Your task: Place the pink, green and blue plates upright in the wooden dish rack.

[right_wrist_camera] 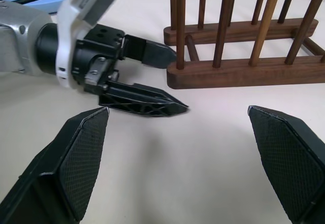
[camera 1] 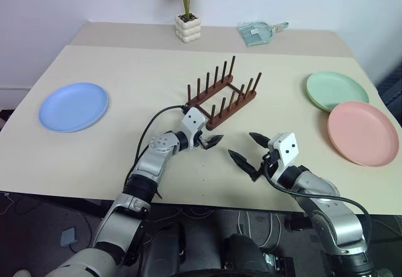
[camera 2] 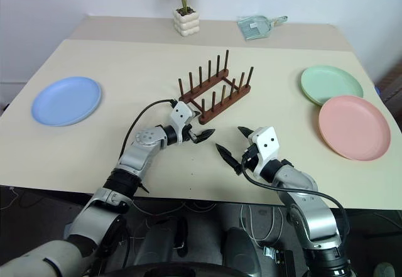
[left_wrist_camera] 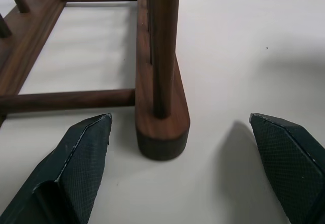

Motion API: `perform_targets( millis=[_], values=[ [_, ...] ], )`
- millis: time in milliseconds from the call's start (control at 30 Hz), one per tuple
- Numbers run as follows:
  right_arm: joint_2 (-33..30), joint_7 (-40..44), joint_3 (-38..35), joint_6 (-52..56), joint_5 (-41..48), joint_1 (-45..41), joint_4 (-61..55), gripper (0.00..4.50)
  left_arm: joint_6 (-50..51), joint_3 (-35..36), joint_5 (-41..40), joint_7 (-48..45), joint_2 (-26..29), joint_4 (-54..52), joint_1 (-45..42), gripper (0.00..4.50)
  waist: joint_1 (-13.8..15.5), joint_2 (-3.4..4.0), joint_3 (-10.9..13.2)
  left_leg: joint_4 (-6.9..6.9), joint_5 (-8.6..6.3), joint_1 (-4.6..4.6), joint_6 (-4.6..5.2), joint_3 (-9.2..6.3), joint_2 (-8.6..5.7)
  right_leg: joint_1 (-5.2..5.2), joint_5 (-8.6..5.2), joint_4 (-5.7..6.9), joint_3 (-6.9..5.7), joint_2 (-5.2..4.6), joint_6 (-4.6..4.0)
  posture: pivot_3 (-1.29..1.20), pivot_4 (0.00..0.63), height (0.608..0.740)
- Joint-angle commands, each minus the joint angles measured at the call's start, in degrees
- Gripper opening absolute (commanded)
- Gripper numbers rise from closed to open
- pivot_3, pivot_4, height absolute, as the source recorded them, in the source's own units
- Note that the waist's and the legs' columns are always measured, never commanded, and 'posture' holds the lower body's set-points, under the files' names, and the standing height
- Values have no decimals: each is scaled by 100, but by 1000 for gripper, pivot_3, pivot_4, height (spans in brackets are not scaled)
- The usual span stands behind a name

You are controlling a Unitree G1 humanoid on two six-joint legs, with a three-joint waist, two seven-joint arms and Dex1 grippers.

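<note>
Next, I take the rack base bar's near end (camera 1: 212, 124) with my left gripper and turn the wooden dish rack (camera 1: 233, 107), slanted across the table, square before plates go in.
The wooden dish rack (camera 1: 221, 98) stands mid-table with nothing between its pegs. Flat on the table lie the blue plate (camera 1: 73, 106) at the far left, the green plate (camera 1: 336, 90) at the right, and the pink plate (camera 1: 362, 132) just in front of the green one. My left gripper (camera 1: 210, 142) is open at the rack's near end. In the left wrist view its fingers (left_wrist_camera: 76, 168) stand on either side of the end of one base bar (left_wrist_camera: 161, 127) without touching it. My right gripper (camera 1: 245, 146) is open and holds nothing, a little right of the left one.
A potted plant (camera 1: 186, 13) in a white pot and a pale teal dustpan (camera 1: 260, 32) sit at the table's far edge. The table's front edge (camera 1: 207, 195) runs just below both grippers.
</note>
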Motion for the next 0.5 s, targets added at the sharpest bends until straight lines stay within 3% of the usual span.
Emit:
perform_targets(
  millis=[33,100,300,500],
  values=[
    [-42,5,-100,-46,30,25,-201,4500,95,-189,56,-31,-149,309,79,4232,1,0,0,0,0,0,0,0,0,0,0,0,0,0,0,0,150,732],
    [-45,-4,-101,-43,31,50,-228,4500,67,-168,15,-62,-173,319,73,3609,2,0,0,0,-1,0,0,0,0,0,0,0,0,-1,0,0,150,732],
    [-55,-32,-111,-19,26,69,-257,4500,-51,-156,12,-122,-117,329,50,799,-1,0,0,-1,-1,0,0,0,0,0,0,-1,0,-3,0,0,150,732],
    [-403,43,-322,25,-64,300,-222,4500,-749,-304,69,-780,307,288,35,748,-18,-1,0,-8,-2,0,0,2,0,-3,0,-8,0,-4,0,0,150,732]
  ],
)
